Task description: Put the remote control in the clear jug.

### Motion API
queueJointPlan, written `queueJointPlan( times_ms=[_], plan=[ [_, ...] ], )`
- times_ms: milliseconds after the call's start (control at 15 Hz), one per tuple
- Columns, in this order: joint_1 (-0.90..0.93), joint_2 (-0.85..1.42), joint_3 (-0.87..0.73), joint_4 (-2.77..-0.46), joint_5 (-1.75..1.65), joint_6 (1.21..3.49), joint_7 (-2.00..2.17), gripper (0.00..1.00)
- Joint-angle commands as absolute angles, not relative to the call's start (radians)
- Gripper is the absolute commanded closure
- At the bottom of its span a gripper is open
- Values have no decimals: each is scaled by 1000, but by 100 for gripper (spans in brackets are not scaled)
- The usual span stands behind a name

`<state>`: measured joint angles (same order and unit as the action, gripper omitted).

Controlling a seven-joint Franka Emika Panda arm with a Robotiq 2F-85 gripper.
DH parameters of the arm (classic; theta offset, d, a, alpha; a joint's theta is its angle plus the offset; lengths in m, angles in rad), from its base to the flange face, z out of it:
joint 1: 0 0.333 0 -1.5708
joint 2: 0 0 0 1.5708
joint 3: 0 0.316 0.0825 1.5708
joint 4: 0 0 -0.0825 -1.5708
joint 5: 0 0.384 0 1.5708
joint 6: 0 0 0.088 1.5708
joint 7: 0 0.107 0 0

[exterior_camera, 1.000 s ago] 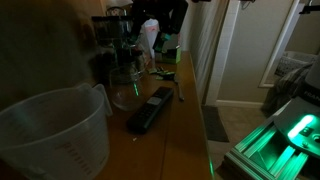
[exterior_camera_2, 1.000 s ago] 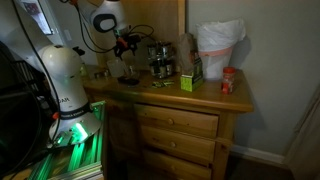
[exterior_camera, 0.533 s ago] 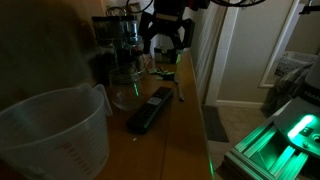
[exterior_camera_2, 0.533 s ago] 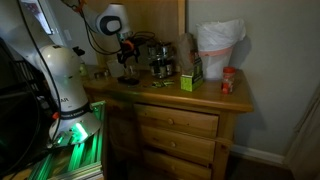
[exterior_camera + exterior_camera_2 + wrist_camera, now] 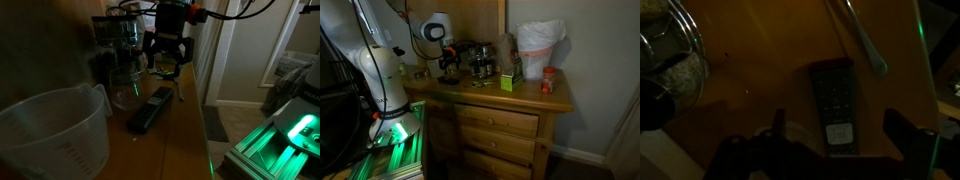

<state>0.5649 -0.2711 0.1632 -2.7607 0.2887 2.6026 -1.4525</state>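
Note:
The robot's open fingers are lined up across the narrow width of the remote control (image 5: pixel 836 110), so the gripper should go on lowering until they are on either side of its far end (image 5: pixel 162 93) and then close.
The black remote control (image 5: pixel 150 110) lies flat on the wooden dresser top, pointing away from the camera. In the wrist view the remote control (image 5: pixel 837 108) lies between my fingers, below them. The clear jug (image 5: pixel 55 135) stands at the near left of the top, upright and empty. My gripper (image 5: pixel 165 68) hangs open above the far end of the remote, not touching it; in the wrist view the gripper (image 5: pixel 840 130) shows both fingers spread wide. In an exterior view the gripper (image 5: pixel 447 68) is above the dresser's left end.
A thin pen-like stick (image 5: pixel 862 38) lies just beyond the remote. Dark glass jars with lids (image 5: pixel 118 45) and a clear glass bowl (image 5: pixel 125 92) stand at the back left. A green box (image 5: pixel 507 82), a white bag (image 5: pixel 537 50) and a red can (image 5: pixel 549 81) sit further along.
My gripper has come down from high at the back and toward the remote, and now hangs over its far end. The remote and jug have not moved.

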Motion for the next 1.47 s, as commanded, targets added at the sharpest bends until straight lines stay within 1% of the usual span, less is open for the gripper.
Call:
queueJointPlan(
  times_ms=[0,467,600,667,867,1400],
  plan=[
    [535,-203,188,-2760,258,2664,-1428,0],
    [530,-99,213,-2759,315,2776,-1452,0],
    [541,-88,211,-2759,387,2763,-1494,0],
    [516,-114,226,-2759,327,2747,-1456,0],
    [510,-109,236,-2757,332,2747,-1459,0],
    [537,-91,244,-2754,487,2778,-1718,0]
  ],
)
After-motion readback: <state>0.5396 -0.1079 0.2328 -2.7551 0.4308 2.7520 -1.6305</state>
